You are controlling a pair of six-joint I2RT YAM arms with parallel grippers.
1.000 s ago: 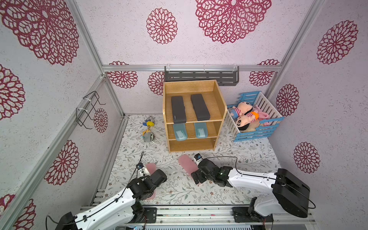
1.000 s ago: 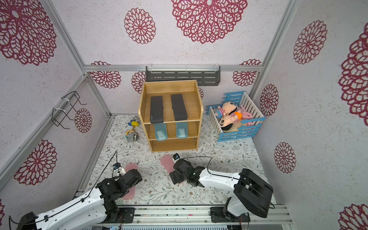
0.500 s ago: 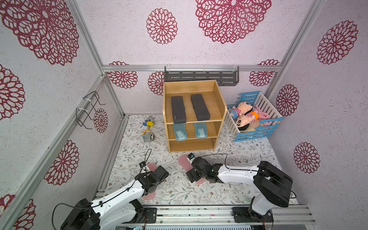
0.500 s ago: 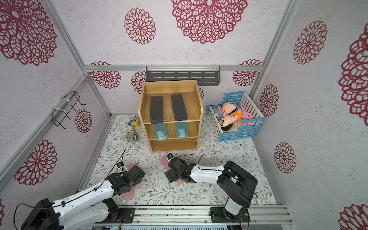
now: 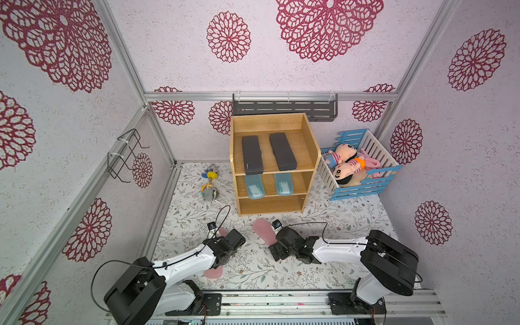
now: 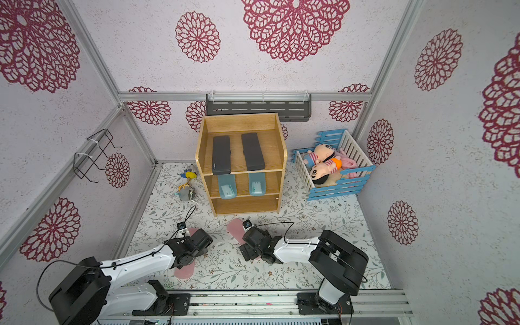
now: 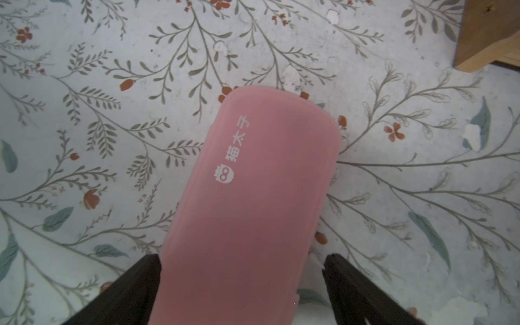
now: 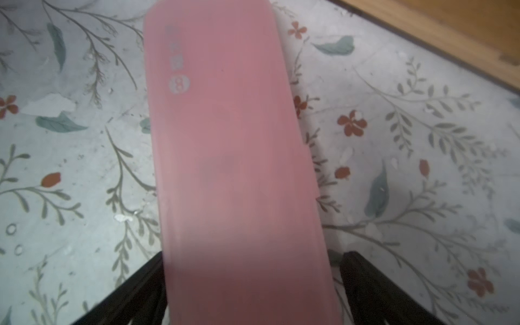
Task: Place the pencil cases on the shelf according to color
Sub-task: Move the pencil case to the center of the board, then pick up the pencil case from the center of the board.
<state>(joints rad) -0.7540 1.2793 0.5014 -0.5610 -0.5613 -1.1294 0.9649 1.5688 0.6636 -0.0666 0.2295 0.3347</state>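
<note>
The bottom level [image 5: 285,204] has my right gripper's pink case [image 5: 263,229] slanting in front of it, so next my left gripper moves back while my right gripper puts that case on the shelf first.
The wooden shelf [image 5: 309,157] stands at the back, with two black pencil cases [image 5: 252,155] on its top level and two teal ones [image 5: 254,186] on the middle level. Two pink pencil cases lie on the floral mat. My left gripper [image 7: 242,259] is open and straddles one pink case [image 7: 253,197]; a gap shows beside one finger. Only that case's ends [image 5: 213,272] show past the arm in the top views. My right gripper [image 8: 256,254] is open astride the other pink case [image 8: 230,140], which lies in front of the shelf [image 6: 235,229].
A blue-and-white crib [image 5: 363,185] with dolls stands right of the shelf. A small toy [image 5: 209,183] lies on the mat to its left. A grey metal rack [image 5: 284,108] hangs on the back wall and a wire holder [image 5: 123,157] on the left wall.
Both arms have reached further in over the pink cases, the left gripper toward the shelf, the right one a little leftward. The left pink case has moved a little toward the shelf and to the right.
</note>
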